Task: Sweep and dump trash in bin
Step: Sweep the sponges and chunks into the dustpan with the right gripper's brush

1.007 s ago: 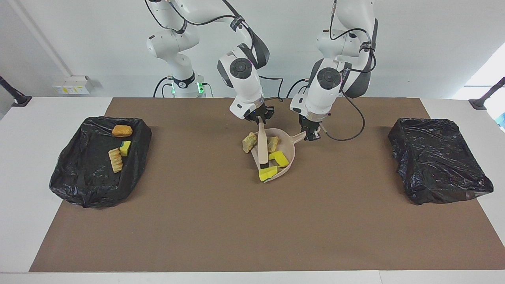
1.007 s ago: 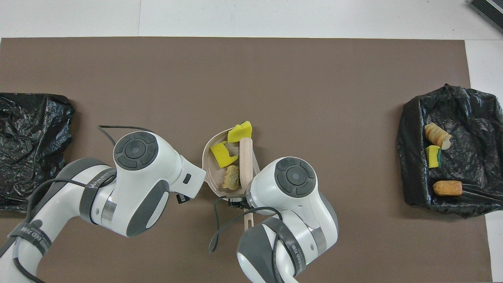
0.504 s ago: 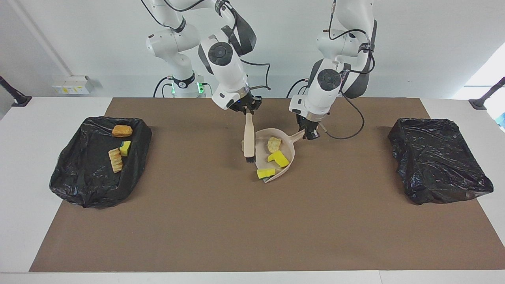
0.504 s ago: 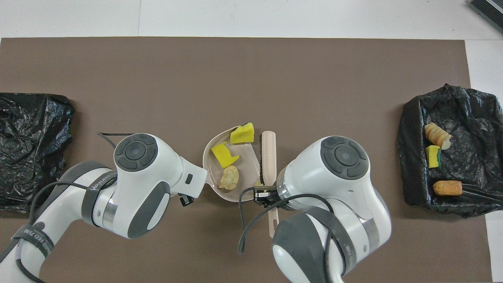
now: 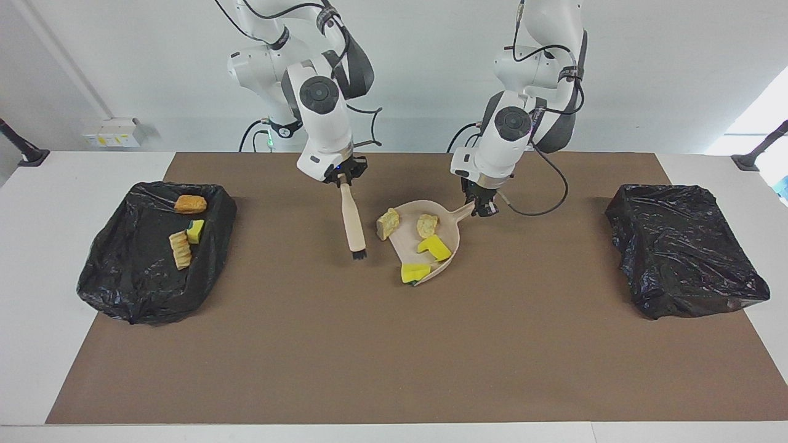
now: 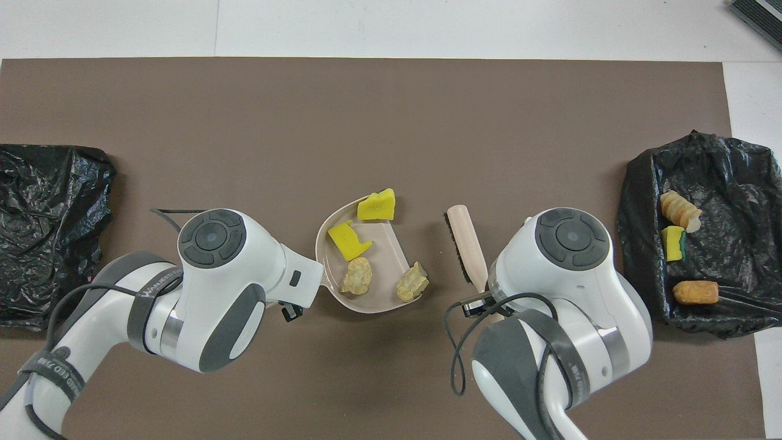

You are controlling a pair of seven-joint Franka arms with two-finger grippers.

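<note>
A pale lump (image 6: 412,282) is on the dustpan's open rim, so the robot's right gripper should sweep the lump deeper inside (image 6: 384,272) before the left gripper lifts the dustpan.
My left gripper (image 5: 482,208) is shut on the handle of the beige dustpan (image 5: 448,235), in the middle of the mat. In the pan lie a pale lump (image 5: 427,225) and a yellow sponge chunk (image 5: 435,247). A second yellow chunk (image 5: 415,272) sits at the pan's lip, and another pale lump (image 5: 388,223) sits at its rim. My right gripper (image 5: 343,179) is shut on a brush (image 5: 353,224) that hangs bristles-down beside the pan, toward the right arm's end. From overhead, the pan (image 6: 386,245), its trash (image 6: 348,239) and the brush (image 6: 465,243) show; both grippers are hidden under their wrists.
A black-bag-lined bin (image 5: 138,301) at the right arm's end holds three scraps, among them an orange-brown piece (image 5: 190,203). A second black bin (image 5: 683,258) stands at the left arm's end. The brown mat (image 5: 394,357) covers most of the table.
My right gripper has lifted the brush out of the dustpan and carried it toward the right arm's end. The pale lump at the pan's rim shows again. My left gripper has barely moved.
</note>
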